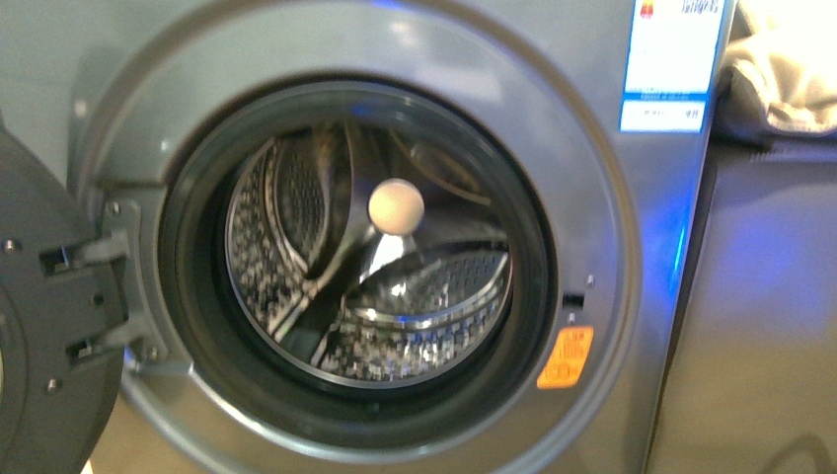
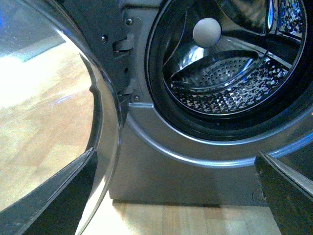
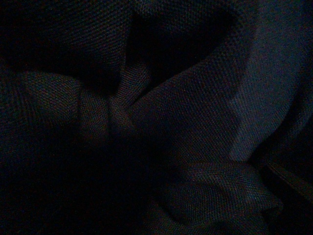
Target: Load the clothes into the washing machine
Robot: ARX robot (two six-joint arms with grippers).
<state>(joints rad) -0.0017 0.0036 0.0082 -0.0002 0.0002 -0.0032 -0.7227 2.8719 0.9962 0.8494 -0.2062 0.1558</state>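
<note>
The dark blue clothes (image 3: 188, 105) are bunched up in loose, overlapping folds (image 3: 100, 108), so I expect the fabric to drop open and hang in a long drape when the robot lifts it.
The grey-silver washing machine (image 1: 632, 296) fills the front view, its porthole open onto the perforated steel drum (image 1: 415, 326). A pale ball-like object (image 1: 396, 205) shows inside the drum. No clothes show in the drum. The right wrist view is dim and filled edge to edge with folds of dark blue fabric, the clothes (image 3: 195, 112); my right gripper is open, pressed close against them, its fingers barely visible. My left gripper (image 2: 171, 196) is open and empty, low in front of the washing machine (image 2: 186, 171), below the porthole. Neither arm appears in the front view.
The washer door (image 1: 49, 326) hangs open on its hinge at the left, its glass bowl (image 2: 49, 98) close to my left gripper. A grey-beige cabinet (image 1: 760, 316) stands right of the washer with a cream cloth (image 1: 780, 69) on top. Wooden floor (image 2: 195, 220) lies below.
</note>
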